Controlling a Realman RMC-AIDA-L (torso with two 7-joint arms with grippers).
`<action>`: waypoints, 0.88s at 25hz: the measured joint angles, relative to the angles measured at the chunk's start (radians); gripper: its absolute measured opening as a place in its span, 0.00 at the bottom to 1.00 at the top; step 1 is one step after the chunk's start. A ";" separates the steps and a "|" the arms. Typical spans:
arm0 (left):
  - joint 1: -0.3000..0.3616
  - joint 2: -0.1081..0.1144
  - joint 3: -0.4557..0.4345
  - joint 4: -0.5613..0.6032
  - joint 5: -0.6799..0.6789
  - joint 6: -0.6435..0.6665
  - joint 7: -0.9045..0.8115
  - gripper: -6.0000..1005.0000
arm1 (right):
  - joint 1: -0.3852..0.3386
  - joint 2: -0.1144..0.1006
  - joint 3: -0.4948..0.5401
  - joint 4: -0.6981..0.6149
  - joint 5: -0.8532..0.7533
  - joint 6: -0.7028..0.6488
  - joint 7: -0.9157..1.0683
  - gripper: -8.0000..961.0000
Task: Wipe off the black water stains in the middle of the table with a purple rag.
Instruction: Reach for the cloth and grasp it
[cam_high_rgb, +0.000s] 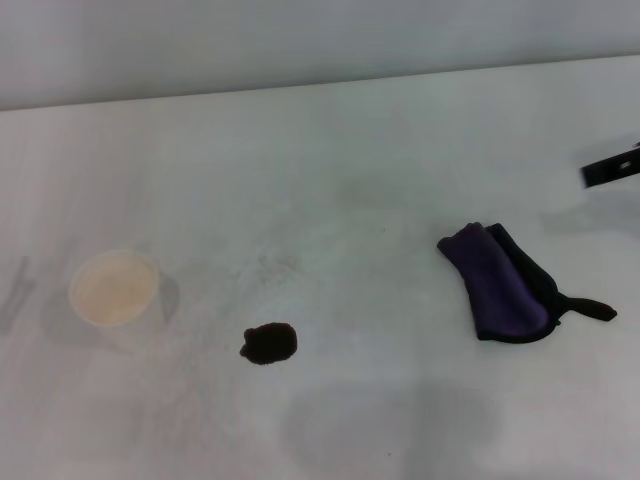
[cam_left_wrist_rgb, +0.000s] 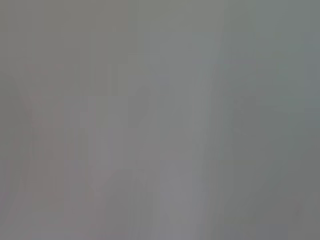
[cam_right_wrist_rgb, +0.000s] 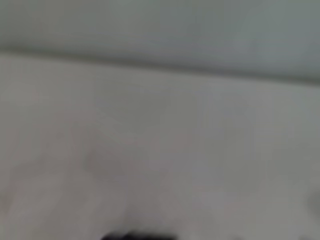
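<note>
I can see open table (cam_high_rgb: 548, 216) from my right gripper to the purple rag, so my right gripper goes on toward the rag's far end (cam_high_rgb: 490, 242) before it closes there.
The black water stain (cam_high_rgb: 268, 344) is a small dark ragged blotch on the white table (cam_high_rgb: 360, 170), front of centre. The purple rag (cam_high_rgb: 508, 284) lies folded flat to the stain's right, its black loop pointing right. A dark tip of my right gripper (cam_high_rgb: 611, 167) shows at the right edge, behind and right of the rag, apart from it. My left gripper is out of view. The left wrist view shows only plain grey. The right wrist view shows bare tabletop and the back wall.
A white paper cup (cam_high_rgb: 114, 288) stands upright to the left of the stain. The table's far edge meets a grey wall (cam_high_rgb: 300, 40) at the back.
</note>
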 joint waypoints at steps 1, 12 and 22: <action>-0.003 0.001 0.000 0.016 -0.002 0.007 0.000 0.88 | 0.003 0.001 -0.065 -0.002 -0.005 -0.004 0.049 0.88; -0.009 0.023 -0.001 0.124 -0.014 0.070 -0.003 0.88 | 0.069 0.007 -0.480 0.035 -0.022 -0.097 0.398 0.88; -0.014 0.044 -0.002 0.174 -0.011 0.121 -0.004 0.88 | 0.150 0.008 -0.619 0.195 -0.119 -0.141 0.516 0.84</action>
